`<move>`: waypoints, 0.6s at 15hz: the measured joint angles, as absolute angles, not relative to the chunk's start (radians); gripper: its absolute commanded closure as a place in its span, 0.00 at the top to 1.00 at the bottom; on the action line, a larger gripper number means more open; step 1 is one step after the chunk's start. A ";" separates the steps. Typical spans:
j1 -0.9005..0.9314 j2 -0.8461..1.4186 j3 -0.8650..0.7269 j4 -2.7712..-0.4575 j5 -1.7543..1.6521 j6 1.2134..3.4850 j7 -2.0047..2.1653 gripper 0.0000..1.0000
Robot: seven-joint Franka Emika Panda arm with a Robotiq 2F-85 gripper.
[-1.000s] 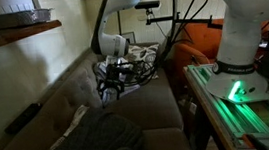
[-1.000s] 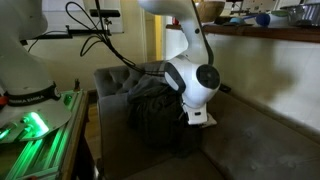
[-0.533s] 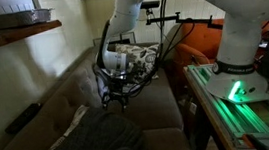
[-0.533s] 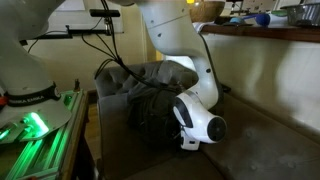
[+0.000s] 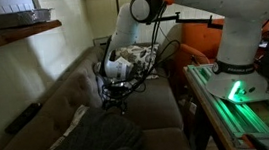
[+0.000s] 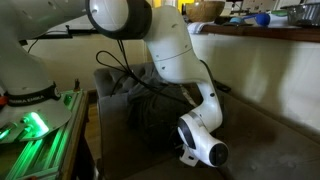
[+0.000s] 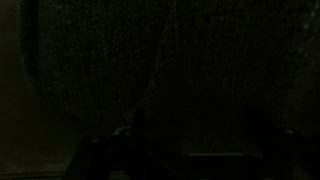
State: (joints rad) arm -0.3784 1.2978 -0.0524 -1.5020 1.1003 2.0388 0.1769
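Note:
My gripper should go down next, as its open fingers point down over the far edge of the dark knitted cloth (image 5: 121, 114), and close on the fabric there (image 7: 195, 118).
My gripper (image 5: 114, 98) hangs open, fingers pointing down, just above the brown couch seat (image 5: 153, 108) at the far edge of a dark knitted cloth (image 5: 97, 144). Nothing shows between the fingers. In an exterior view the round white wrist (image 6: 205, 150) is low over the seat beside the same dark cloth (image 6: 150, 120), and it hides the fingers. The wrist view is almost black. Only dark knit fabric (image 7: 100, 60) fills it from close up, and the fingertips are barely visible at the bottom.
A pale strip of cloth (image 5: 70, 127) and a dark flat object (image 5: 22, 119) lie on the couch back. A wooden shelf (image 5: 20, 35) runs above the couch. The robot's base glows green (image 5: 238, 86) on a stand beside the couch, with cables (image 5: 153, 58) trailing behind.
The arm has bent down over the last second. The wrist and gripper have dropped lower toward the couch seat and the dark cloth. The fingers have stayed open.

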 measured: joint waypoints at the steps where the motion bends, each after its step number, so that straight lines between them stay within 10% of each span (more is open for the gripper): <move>1: -0.383 1.319 -0.058 -1.481 1.100 2.032 0.203 1.00; 9: -0.288 1.495 -0.063 -1.276 1.077 2.015 0.412 1.00</move>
State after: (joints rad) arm -0.2882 1.4952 -0.0628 -1.2762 1.0774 2.0148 0.4116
